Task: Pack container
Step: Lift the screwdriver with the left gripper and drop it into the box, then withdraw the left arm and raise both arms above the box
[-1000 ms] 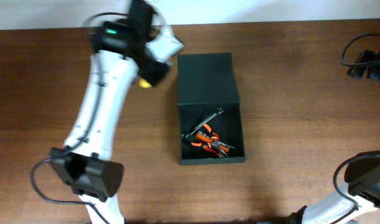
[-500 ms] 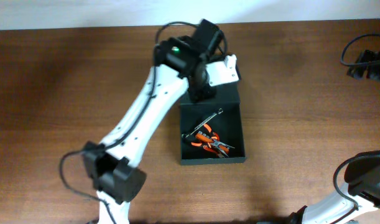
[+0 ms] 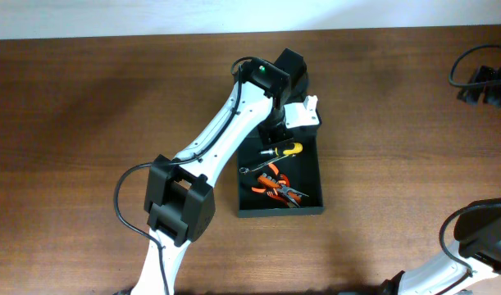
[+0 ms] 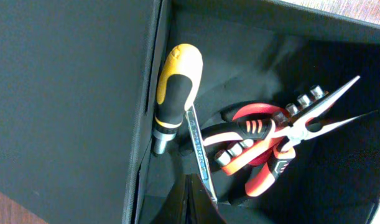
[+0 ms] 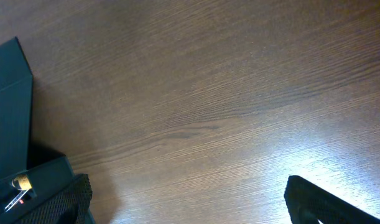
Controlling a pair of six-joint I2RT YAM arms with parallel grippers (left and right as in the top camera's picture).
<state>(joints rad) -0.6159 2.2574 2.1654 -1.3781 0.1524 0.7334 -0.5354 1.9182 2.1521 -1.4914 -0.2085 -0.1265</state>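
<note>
Next, I back my left gripper away first, because my left arm lies across the open lid [image 4: 65, 93]. Then my left gripper and my right gripper should lift the lid by its sides [image 5: 31, 118].
The container [image 3: 311, 192] stands open at mid-table, and its flat lid [image 4: 71, 93] fills the left of the left wrist view. Inside lie a yellow-and-black screwdriver [image 3: 283, 150] [image 4: 175, 87], a steel wrench [image 4: 199, 152] and orange pliers [image 3: 280, 188] [image 4: 270, 152]. My left gripper [image 4: 193, 202] hangs over the container's back end, just above the tools. It is shut, with its fingers pressed together on nothing. My right gripper [image 5: 186, 205] is open wide over bare wood, to the right of the container's corner [image 5: 9, 106].
The left arm [image 3: 225, 139] crosses the lid and hides most of it in the overhead view. My right gripper and its black cable are at the far right edge. The right arm's base [image 3: 480, 238] is at the bottom right.
My left arm swung right from beside the lid to over the container. The screwdriver it carried now lies inside, and the fingers have shut. The right arm has not moved.
</note>
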